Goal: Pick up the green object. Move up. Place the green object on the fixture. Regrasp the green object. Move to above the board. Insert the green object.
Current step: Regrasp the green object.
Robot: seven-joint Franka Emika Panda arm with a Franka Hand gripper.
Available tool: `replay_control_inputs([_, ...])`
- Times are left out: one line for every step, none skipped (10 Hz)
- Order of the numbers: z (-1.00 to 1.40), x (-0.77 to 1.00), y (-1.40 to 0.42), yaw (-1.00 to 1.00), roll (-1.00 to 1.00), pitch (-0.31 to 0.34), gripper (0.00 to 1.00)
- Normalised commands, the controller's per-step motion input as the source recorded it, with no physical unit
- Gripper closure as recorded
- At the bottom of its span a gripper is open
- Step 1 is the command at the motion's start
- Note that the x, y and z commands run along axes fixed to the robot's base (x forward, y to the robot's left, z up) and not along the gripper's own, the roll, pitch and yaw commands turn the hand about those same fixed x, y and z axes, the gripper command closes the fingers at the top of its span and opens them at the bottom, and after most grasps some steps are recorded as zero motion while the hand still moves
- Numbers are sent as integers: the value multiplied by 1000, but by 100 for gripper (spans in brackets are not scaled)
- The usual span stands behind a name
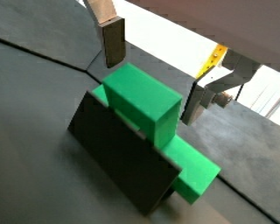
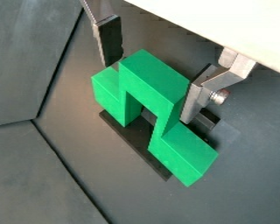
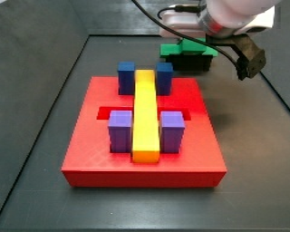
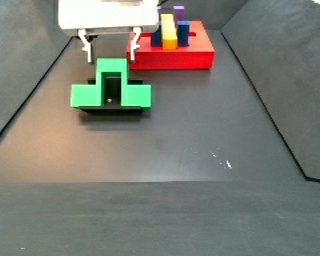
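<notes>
Recesses sit either side of the yellow bar. So I expect the green object's raised middle to be hollow below and straddle the bar when I insert it.
The green object rests on the dark fixture, its middle a raised arch, with a foot reaching out on each side; it shows in both side views too. My gripper hangs just over it, open, with a finger on each side of the raised arch and a visible gap to each pad. In a side view the gripper sits directly above the green object. The red board carries a yellow bar with blue and purple blocks.
The fixture stands on the dark floor close to the board's edge. Raised dark walls border the floor. A cable loops behind the arm.
</notes>
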Motion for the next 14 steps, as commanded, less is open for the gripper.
replay_control_inputs([-260, 117, 0, 0, 74, 0, 0])
replay_control_inputs([-283, 0, 154, 0, 60, 0, 0])
replay_control_inputs([-283, -74, 220, -83, 49, 0, 0])
replay_control_inputs([-229, -231, 154, -160, 37, 0, 0])
replay_control_inputs([-3, 0, 0, -9, 37, 0, 0])
replay_control_inputs([0, 0, 0, 0, 0, 0, 0])
replay_control_inputs([0, 0, 0, 0, 0, 0, 100])
replay_control_inputs([0, 0, 0, 0, 0, 0, 100])
replay_control_inputs([0, 0, 0, 0, 0, 0, 100])
replay_control_inputs([0, 0, 0, 0, 0, 0, 100])
replay_control_inputs([0, 0, 0, 0, 0, 0, 100])
replay_control_inputs([0, 0, 0, 0, 0, 0, 100])
replay_control_inputs([0, 0, 0, 0, 0, 0, 100])
replay_control_inputs([0, 0, 0, 0, 0, 0, 100])
